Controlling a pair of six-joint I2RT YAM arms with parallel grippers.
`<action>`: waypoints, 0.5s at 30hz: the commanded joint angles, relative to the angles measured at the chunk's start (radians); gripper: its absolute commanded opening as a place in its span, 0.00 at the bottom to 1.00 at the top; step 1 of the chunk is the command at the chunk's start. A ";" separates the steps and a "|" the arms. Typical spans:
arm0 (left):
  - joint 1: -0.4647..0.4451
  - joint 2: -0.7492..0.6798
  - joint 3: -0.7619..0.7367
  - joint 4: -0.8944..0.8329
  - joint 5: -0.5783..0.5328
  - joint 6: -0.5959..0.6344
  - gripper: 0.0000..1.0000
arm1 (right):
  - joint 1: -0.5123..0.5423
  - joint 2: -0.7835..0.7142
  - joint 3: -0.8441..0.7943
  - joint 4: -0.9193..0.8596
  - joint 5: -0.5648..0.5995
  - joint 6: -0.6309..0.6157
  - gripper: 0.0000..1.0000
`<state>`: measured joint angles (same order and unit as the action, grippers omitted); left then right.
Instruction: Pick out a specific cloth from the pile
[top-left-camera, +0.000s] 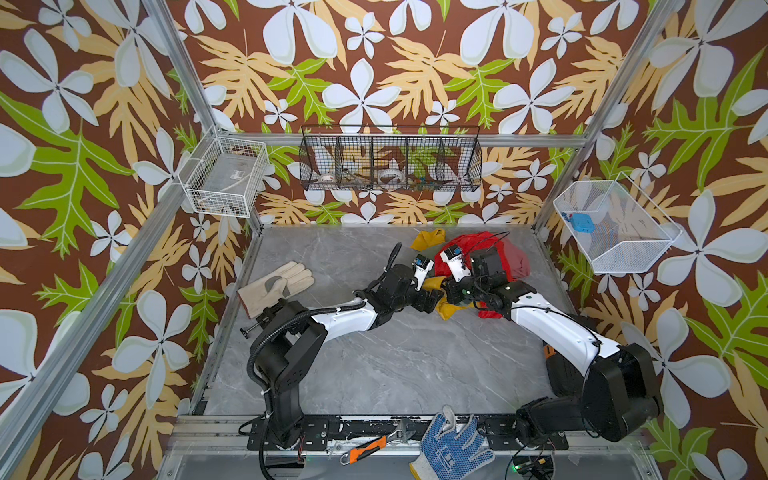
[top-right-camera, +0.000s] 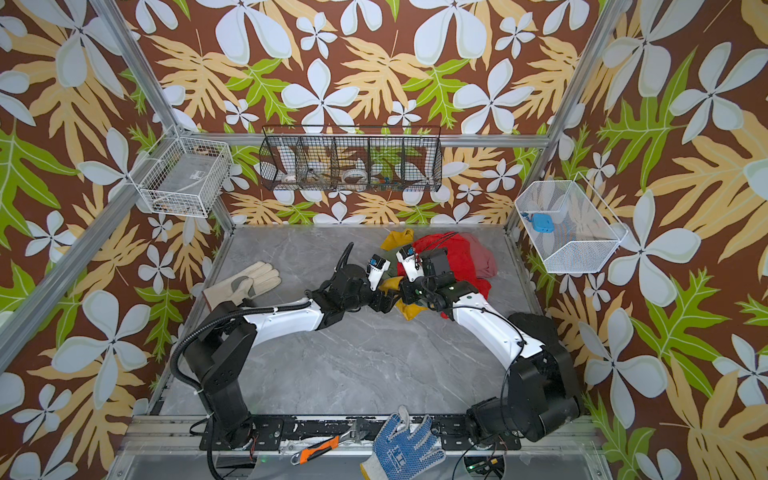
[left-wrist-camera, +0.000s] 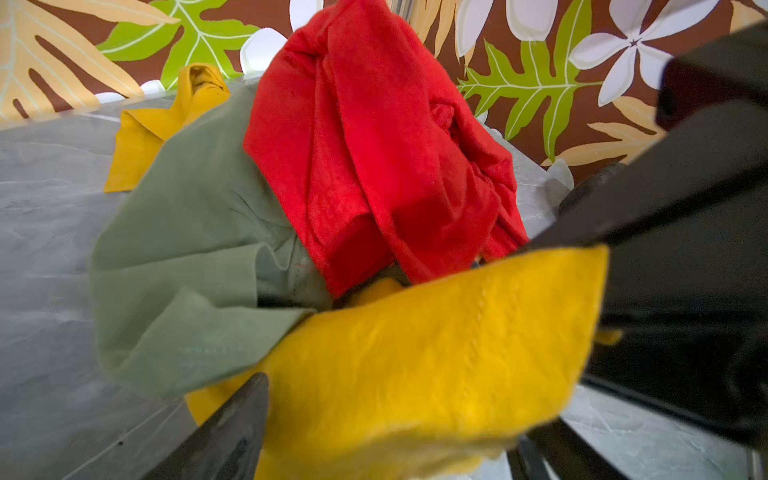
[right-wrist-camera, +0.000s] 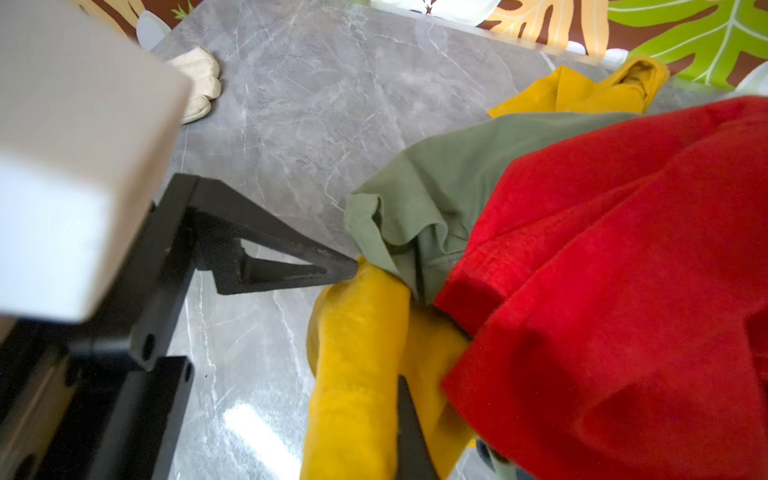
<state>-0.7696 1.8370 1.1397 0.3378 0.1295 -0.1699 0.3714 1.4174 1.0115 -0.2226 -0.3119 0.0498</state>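
The yellow cloth runs (right-wrist-camera: 449, 326) under the red fabric, so next my right gripper passes the yellow end to my left gripper and holds the red folds (right-wrist-camera: 532, 376) in place.
The mustard-yellow cloth (top-left-camera: 428, 240) runs under the pile (top-left-camera: 500, 249) of bright red, olive-green (left-wrist-camera: 187, 249) and dull pink fabric at the back right of the table. Its near end (left-wrist-camera: 436, 353) is lifted off the table. My right gripper (right-wrist-camera: 405, 386) is shut on that yellow end (right-wrist-camera: 357, 353), with red fabric draped beside it. My left gripper (left-wrist-camera: 395, 407) is open, its fingers (left-wrist-camera: 232, 428) wide apart with the raised yellow fold between them. In both top views the two grippers (top-left-camera: 440, 297) (top-right-camera: 395, 297) meet at the pile's near left edge.
A pale leather glove (top-left-camera: 276, 286) lies at the left of the table. A blue dotted glove (top-left-camera: 453, 444) and an orange-handled wrench (top-left-camera: 374, 444) rest on the front rail. Wire baskets hang on the walls: white (top-left-camera: 226, 176), black (top-left-camera: 390, 160), white (top-left-camera: 611, 226).
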 joint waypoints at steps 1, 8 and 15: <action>-0.006 0.033 0.039 0.003 -0.007 0.020 0.84 | -0.010 -0.005 -0.005 0.026 -0.064 -0.004 0.00; -0.011 0.080 0.083 -0.019 0.014 0.014 0.38 | -0.014 0.006 -0.020 0.012 -0.063 -0.038 0.00; -0.017 0.050 0.044 -0.029 0.015 -0.016 0.00 | -0.061 0.046 -0.007 0.038 -0.073 -0.019 0.15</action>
<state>-0.7883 1.8999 1.1950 0.3103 0.1638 -0.1608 0.3222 1.4536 0.9970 -0.1879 -0.3729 0.0231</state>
